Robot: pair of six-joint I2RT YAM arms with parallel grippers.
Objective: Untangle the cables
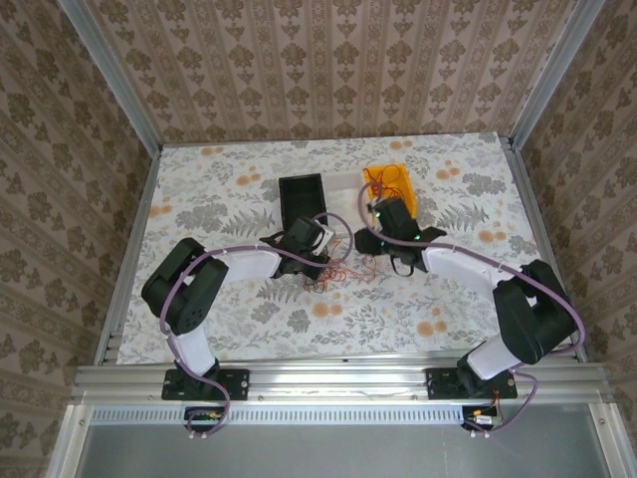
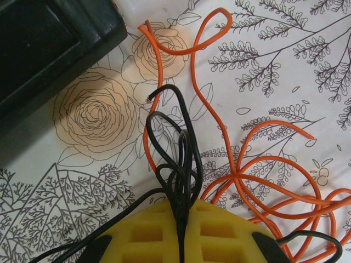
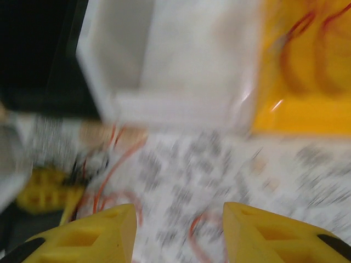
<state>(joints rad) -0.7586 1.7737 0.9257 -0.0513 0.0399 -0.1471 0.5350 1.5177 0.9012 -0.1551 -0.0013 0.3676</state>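
The orange-red wire [image 3: 192, 234] rests in a smooth round hook [image 3: 205, 216], so its end will hold on to that springy curl when the robot's right gripper lifts it.
The cables [image 2: 258, 175] are thin orange-red wires, looped and curled on the flowered tablecloth, with a bundle of thin black wires [image 2: 175, 148] mixed in. In the top view the tangle [image 1: 343, 271] lies at mid-table between the two arms. My left gripper [image 2: 184, 207] is low over the table and shut on the black wires, which run down between its yellow fingers [image 2: 137, 235]. My right gripper [image 3: 180, 219] stands open with nothing between its fingers and hangs above the cloth in front of the bins. Its view is blurred. Some red wire lies in the yellow bin [image 3: 307, 66].
Three bins stand side by side at the back: a black bin [image 1: 302, 199], a white bin [image 3: 164, 55] and the yellow bin [image 1: 388, 182]. The black bin's corner [image 2: 49, 49] is close to my left gripper. Metal rails edge the table.
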